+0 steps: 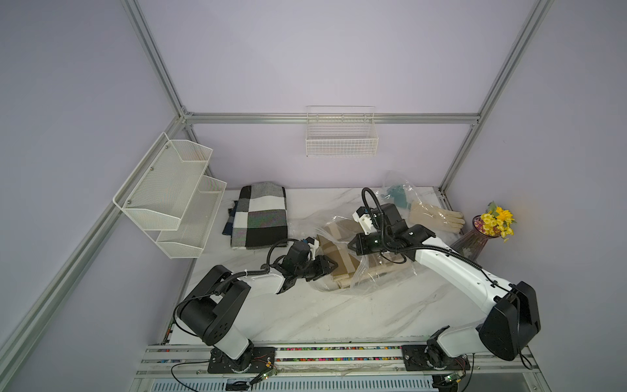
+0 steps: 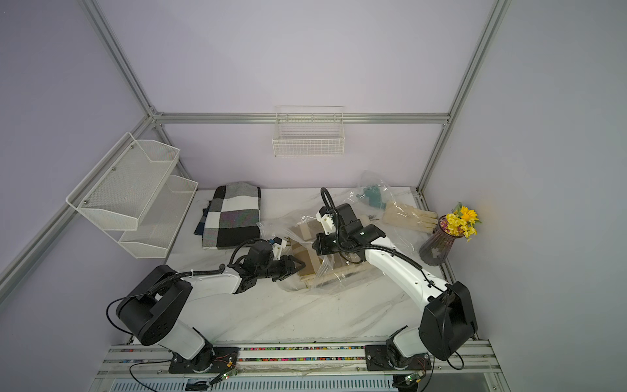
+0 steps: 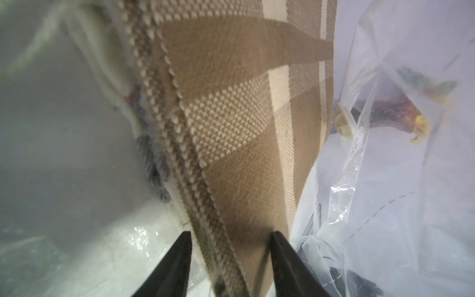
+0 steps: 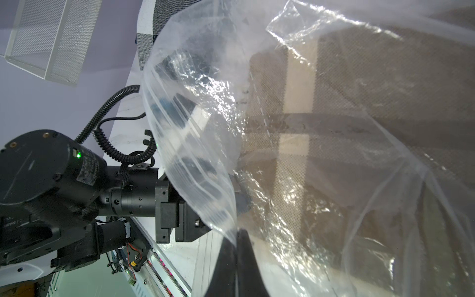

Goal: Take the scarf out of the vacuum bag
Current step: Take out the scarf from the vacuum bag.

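The scarf's folded edge [image 3: 225, 252] sits shallow in the open fingers of my left gripper, so next I push further over the scarf's fold [image 3: 237, 198] and close them before I pull the scarf out.
A crinkly clear vacuum bag [image 1: 380, 278] lies mid-table in both top views, with a folded tan-and-cream scarf [image 1: 342, 261] inside it. My left gripper [image 1: 334, 264] reaches into the bag's mouth from the left. In the left wrist view its fingers [image 3: 185, 257] stand apart, open, with a thick folded edge of the scarf [image 3: 231, 128] between them. My right gripper [image 1: 351, 246] hangs over the bag. In the right wrist view the right gripper [image 4: 237, 234] is shut on the bag's plastic rim [image 4: 200, 102], which is lifted off the scarf [image 4: 372, 90].
A folded black, white and grey checked cloth [image 1: 261, 217] lies at the back left. At the back right are a smaller clear bag with a teal item [image 1: 398, 193], cream gloves [image 1: 437, 217] and a vase of yellow flowers [image 1: 488, 230]. White mesh shelves [image 1: 173, 193] hang on the left wall.
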Motion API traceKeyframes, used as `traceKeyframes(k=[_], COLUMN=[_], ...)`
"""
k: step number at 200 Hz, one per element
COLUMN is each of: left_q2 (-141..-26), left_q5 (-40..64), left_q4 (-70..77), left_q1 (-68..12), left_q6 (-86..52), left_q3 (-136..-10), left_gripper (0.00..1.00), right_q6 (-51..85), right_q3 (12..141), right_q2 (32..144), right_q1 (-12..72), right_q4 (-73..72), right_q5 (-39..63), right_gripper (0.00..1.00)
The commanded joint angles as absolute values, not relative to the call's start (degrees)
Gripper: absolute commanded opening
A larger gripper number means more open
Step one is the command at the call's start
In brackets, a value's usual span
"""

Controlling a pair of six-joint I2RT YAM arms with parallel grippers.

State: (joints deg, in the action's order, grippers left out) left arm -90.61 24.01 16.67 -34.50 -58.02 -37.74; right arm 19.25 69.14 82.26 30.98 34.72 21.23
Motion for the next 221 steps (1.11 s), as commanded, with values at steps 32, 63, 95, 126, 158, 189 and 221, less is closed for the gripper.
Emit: traceKeyframes(k=[32, 63, 95, 126, 158, 189, 221], left_q2=[-88.8, -91.8, -93.9, -95.1, -95.6, -95.7, -92.4], left_q5=[24.3, 26.8, 29.4, 30.7, 31.8, 32.6, 32.1], left_q4=[19.0, 21.4, 20.4, 21.8, 23.6, 23.4, 22.1], left_q1=[-34.3, -34.4, -34.5, -34.6, -34.7, -35.0, -35.2], left_q6=[-59.2, -60.2, -60.2, -60.8, -61.6, -60.8, -60.3], left_q3=[-36.7, -38.8, -40.6, -39.8, -39.6, -40.5, -41.2], left_gripper=[0.56, 0.52, 0.48, 0.47, 0.45, 0.38, 0.32], right_q6=[20.0, 19.9, 19.8, 19.8, 20.0, 19.9, 19.9], right_q3=[67.4, 67.9, 68.1, 68.1, 68.3, 68.4, 68.3], right_q2=[80.9, 81.4, 81.5, 81.7, 82.3, 82.5, 82.5], right_q1=[31.4, 31.6, 31.6, 31.6, 31.6, 31.6, 31.7], right_q4=[33.6, 33.7, 33.9, 33.7, 33.6, 33.6, 33.7], right_q5=[20.9, 20.8, 20.5, 20.6, 21.0, 20.9, 20.8], right_gripper=[0.0, 0.0, 0.0, 0.0, 0.0, 0.0, 0.0])
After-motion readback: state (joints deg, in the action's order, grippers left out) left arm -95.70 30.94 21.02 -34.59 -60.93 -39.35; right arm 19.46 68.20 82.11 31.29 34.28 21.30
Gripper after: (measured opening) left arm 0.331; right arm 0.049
